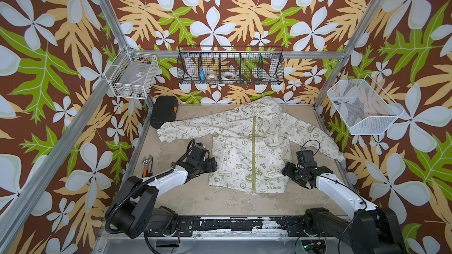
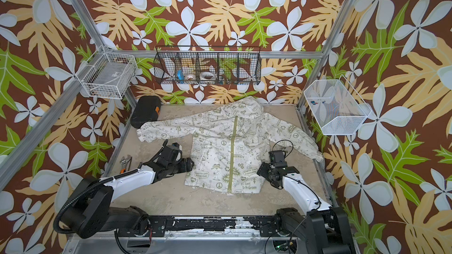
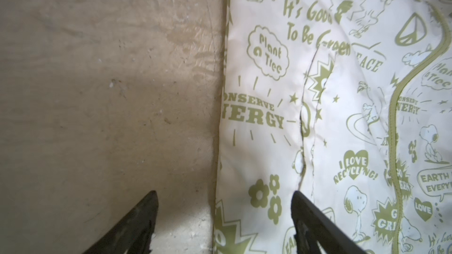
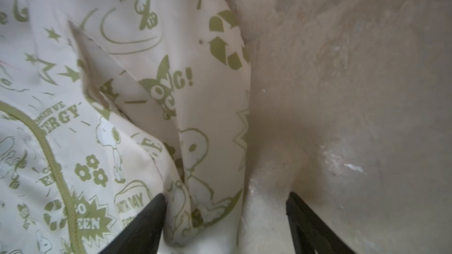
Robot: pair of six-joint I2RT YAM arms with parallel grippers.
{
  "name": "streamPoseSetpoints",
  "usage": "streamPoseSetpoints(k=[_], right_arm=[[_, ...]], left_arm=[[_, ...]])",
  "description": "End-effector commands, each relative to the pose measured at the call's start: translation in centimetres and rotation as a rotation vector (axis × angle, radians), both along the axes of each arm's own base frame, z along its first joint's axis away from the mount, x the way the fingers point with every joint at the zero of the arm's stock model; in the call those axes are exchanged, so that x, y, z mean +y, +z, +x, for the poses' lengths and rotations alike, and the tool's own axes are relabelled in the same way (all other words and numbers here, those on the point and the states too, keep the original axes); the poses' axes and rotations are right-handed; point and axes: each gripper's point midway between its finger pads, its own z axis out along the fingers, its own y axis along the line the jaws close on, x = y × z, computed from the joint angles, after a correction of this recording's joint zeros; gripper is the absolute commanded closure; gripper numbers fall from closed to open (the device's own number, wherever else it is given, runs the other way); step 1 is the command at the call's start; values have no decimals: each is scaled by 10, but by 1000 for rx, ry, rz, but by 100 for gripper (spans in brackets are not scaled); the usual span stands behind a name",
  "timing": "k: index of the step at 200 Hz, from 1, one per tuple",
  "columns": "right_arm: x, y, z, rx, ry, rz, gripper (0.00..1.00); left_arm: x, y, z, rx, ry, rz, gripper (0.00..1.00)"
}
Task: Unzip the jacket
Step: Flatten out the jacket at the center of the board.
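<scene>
I should pull the jacket's side edges toward me with my left gripper and my right gripper before I unzip it, because the jacket's hood is close to the back wall.
The cream-white jacket printed in olive green lies flat on the table, hood toward the back wall and sleeves spread. Its olive zipper runs shut down the middle in both top views. My left gripper stands open astride the jacket's left side edge, one finger over fabric, one over bare table. My right gripper is open at the right side edge, with a loose fold of jacket lying between its fingers. The zipper shows in both wrist views.
A black tool case sits at the back left by a sleeve. A wrench lies near the left edge of the table. On the walls hang a white wire basket, a black one and a white mesh one.
</scene>
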Motion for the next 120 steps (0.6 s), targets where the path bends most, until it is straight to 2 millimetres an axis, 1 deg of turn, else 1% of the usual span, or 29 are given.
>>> streamPoseSetpoints(k=[1,12,20,31,38,46,54,68,79,90,99,113,120], right_arm=[[1,0,8,-39,-16,13,36],[-1,1,5,-38,-14,2,51],[-2,4,3,-37,-10,-9,67],[-4,9,-2,-44,-8,-24,85],[-5,13,-6,-52,-2,-31,100],[-6,20,-8,-65,-4,-39,100],[-8,27,-11,-77,-5,-41,100],[-9,45,-9,-111,-3,-50,100],[-8,56,-4,-138,4,-53,100],[-5,66,7,-163,26,-55,100],[-4,69,19,-155,47,-69,100],[5,72,44,-135,97,-64,100],[10,74,61,-133,116,-70,100]], left_arm=[[1,-7,1,42,40,6,15],[-5,-14,-1,81,25,-11,16],[-10,-18,-2,105,16,-32,17],[-20,-21,-4,133,1,-82,21],[-27,-21,-5,142,-11,-112,24],[-32,-23,-6,154,-19,-137,27],[-38,-23,-7,158,-28,-156,32],[-45,-22,-8,158,-51,-183,48],[-48,-20,-8,149,-61,-192,64],[-48,-17,-6,140,-65,-192,78],[-49,-14,-4,128,-72,-188,88],[-49,-8,-1,113,-82,-176,100],[-49,-4,2,103,-82,-170,100]])
